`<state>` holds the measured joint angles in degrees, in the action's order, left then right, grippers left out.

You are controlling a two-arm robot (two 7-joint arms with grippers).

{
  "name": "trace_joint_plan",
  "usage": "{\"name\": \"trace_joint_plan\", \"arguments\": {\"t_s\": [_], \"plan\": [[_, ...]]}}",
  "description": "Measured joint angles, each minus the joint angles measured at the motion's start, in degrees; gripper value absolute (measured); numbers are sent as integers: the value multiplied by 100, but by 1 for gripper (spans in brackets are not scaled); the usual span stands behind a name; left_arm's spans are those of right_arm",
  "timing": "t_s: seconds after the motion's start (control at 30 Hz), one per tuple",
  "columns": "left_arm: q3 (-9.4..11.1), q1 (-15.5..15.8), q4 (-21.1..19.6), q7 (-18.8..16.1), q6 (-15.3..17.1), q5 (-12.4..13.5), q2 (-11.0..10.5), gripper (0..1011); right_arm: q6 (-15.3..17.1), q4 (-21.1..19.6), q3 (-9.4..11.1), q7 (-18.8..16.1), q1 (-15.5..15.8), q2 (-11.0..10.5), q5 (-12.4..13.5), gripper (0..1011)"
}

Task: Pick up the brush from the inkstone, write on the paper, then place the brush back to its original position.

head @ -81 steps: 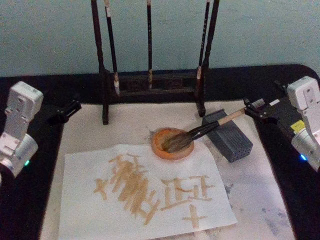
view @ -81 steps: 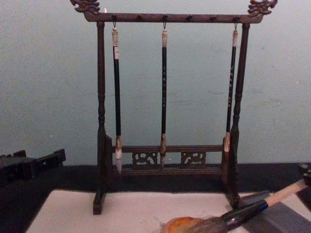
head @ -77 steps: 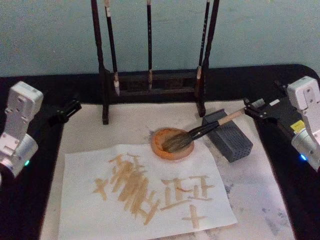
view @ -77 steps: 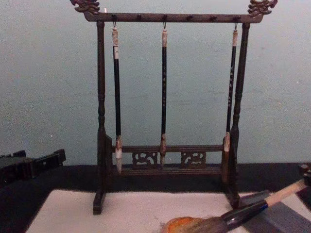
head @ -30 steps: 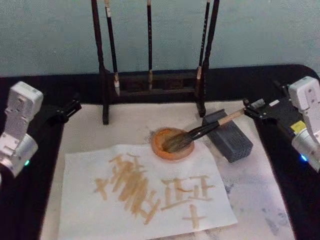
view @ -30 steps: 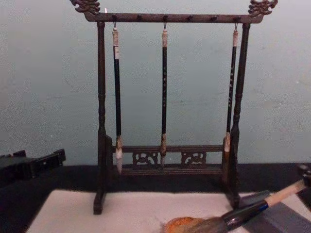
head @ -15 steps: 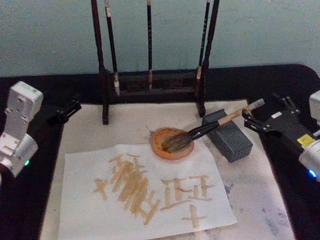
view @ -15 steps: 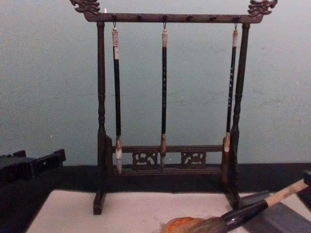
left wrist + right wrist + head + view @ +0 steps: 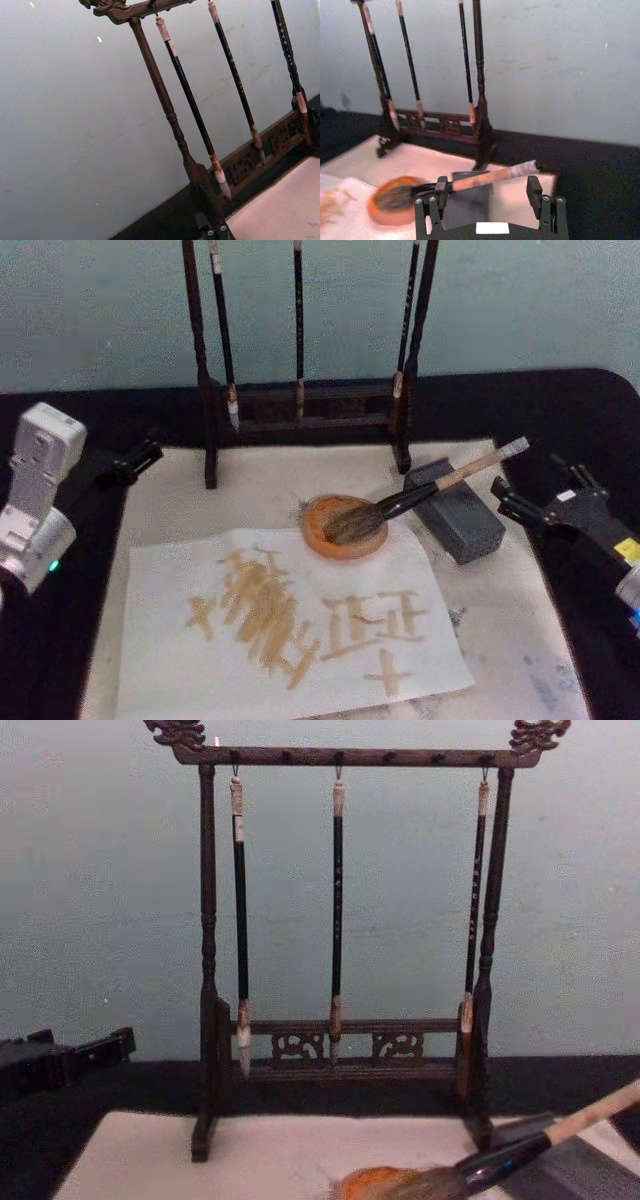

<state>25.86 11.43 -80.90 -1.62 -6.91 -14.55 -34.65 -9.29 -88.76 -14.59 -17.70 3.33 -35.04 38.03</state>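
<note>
The brush point(image 9: 510, 1160) will come free and leave the orange inkstone in place when the robot's gripper lifts it, because the bushy bristles point(image 9: 430, 1185) rest loosely over the inkstone's rim.
The brush point(image 9: 400, 504) lies slanted, its bushy bristles in the orange inkstone point(image 9: 322, 540) and its tan handle resting across a grey block point(image 9: 458, 516). Nothing holds it. My right gripper point(image 9: 541, 498) stands open just right of the handle's whitish end, apart from it. In the right wrist view the brush handle point(image 9: 490, 176) lies just beyond that gripper point(image 9: 487, 186), whose jaws stand wide. The paper point(image 9: 170, 660) lies flat in front of the inkstone, marked with tan strokes. My left gripper point(image 9: 128, 462) is parked at the mat's left edge. The chest view shows the brush point(image 9: 520, 1146) at its lower right.
A dark wooden brush rack point(image 9: 300, 405) with three slim hanging brushes stands behind the inkstone. A pale felt mat point(image 9: 520, 640) covers the black table, with bare stained room at the front right.
My right gripper drew back from the brush's handle end toward the front right. The brush stayed on the inkstone and block. The left arm has not moved.
</note>
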Motion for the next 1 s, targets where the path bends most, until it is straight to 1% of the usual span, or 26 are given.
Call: {"name": "trace_joint_plan", "arguments": {"t_s": [0.1, 0.13, 0.17, 0.2, 0.27, 0.3, 0.4, 0.43, 0.5, 0.53, 0.6, 0.63, 0.73, 0.8, 0.83, 0.97, 1.0], "plan": [[0, 0, 0, 0, 0, 0, 0, 1002, 103, 77, 99, -276, 21, 69, 370, 1008], [0, 0, 0, 0, 0, 0, 0, 1002, 173, 133, 154, -437, 24, 123, 584, 1008], [0, 0, 0, 0, 0, 0, 0, 1002, 205, 157, 174, -498, 23, 144, 668, 1008], [0, 0, 0, 0, 0, 0, 0, 1002, 304, 230, 233, -659, 14, 203, 895, 1008], [0, 0, 0, 0, 0, 0, 0, 1002, 441, 306, 296, -826, -10, 262, 1148, 1008], [0, 0, 0, 0, 0, 0, 0, 1002, 592, 392, 356, -971, -38, 323, 1397, 1008], [0, 0, 0, 0, 0, 0, 0, 1002, 819, 524, 416, -1146, -97, 404, 1754, 1008], [0, 0, 0, 0, 0, 0, 0, 1000, 944, 618, 443, -1212, -142, 446, 1964, 1008], [0, 0, 0, 0, 0, 0, 0, 1002, 1056, 699, 456, -1254, -183, 476, 2140, 1008], [0, 0, 0, 0, 0, 0, 0, 1002, 1151, 786, 470, -1288, -228, 505, 2301, 1008], [0, 0, 0, 0, 0, 0, 0, 1002, 1267, 893, 479, -1305, -286, 539, 2489, 1008], [0, 0, 0, 0, 0, 0, 0, 1002, 1267, 893, 479, -1305, -286, 539, 2489, 1008], [0, 0, 0, 0, 0, 0, 0, 1002, 1422, 1075, 481, -1326, -405, 588, 2752, 1008], [0, 0, 0, 0, 0, 0, 0, 1002, 1471, 1142, 479, -1345, -452, 604, 2847, 1008], [0, 0, 0, 0, 0, 0, 0, 1002, 1550, 1217, 478, -1377, -505, 626, 2961, 1008], [0, 0, 0, 0, 0, 0, 0, 1002, 1729, 1370, 470, -1407, -615, 671, 3198, 1008], [0, 0, 0, 0, 0, 0, 0, 1002, 1828, 1452, 454, -1439, -678, 686, 3308, 1008]]}}
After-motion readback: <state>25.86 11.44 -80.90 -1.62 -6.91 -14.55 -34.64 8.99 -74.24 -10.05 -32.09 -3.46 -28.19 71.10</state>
